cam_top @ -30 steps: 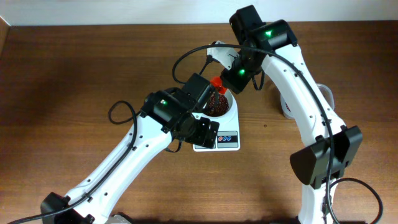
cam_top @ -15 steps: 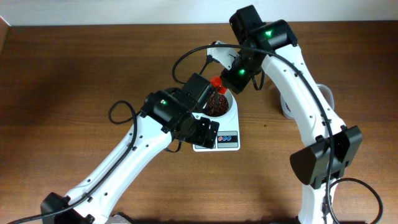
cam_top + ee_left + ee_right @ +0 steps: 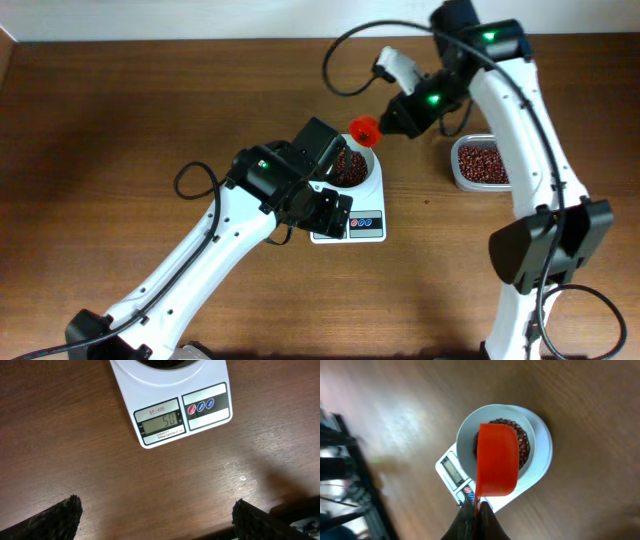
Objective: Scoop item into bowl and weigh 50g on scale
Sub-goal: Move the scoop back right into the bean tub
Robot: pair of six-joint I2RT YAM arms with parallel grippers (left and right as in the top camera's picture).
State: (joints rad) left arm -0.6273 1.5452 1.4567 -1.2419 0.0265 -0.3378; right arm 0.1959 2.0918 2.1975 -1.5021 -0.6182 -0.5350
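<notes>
My right gripper keeps moving toward the clear plastic tub (image 3: 482,165) and lets go of the empty red scoop there, because the scale's display (image 3: 166,421) shows 50g.
The white bowl (image 3: 362,176) (image 3: 465,440) sits on the white scale (image 3: 365,222) (image 3: 170,390) and holds dark red-brown beans (image 3: 348,166) (image 3: 522,450). The scale's display (image 3: 161,422) reads 50. My right gripper (image 3: 392,117) (image 3: 476,510) is shut on the handle of a red scoop (image 3: 364,129) (image 3: 496,460), held above the bowl's far right rim. My left gripper (image 3: 157,520) is open and empty, low over the table just in front of the scale; in the overhead view its fingers are hidden under the arm.
A clear plastic tub (image 3: 480,163) of more beans stands to the right of the scale, under my right arm. My left arm (image 3: 270,190) lies across the table left of the scale. The table's near edge shows in the left wrist view.
My right gripper has lifted the red scoop out of the bowl and moved it up and to the right. The tub is now partly uncovered. My left arm has not moved.
</notes>
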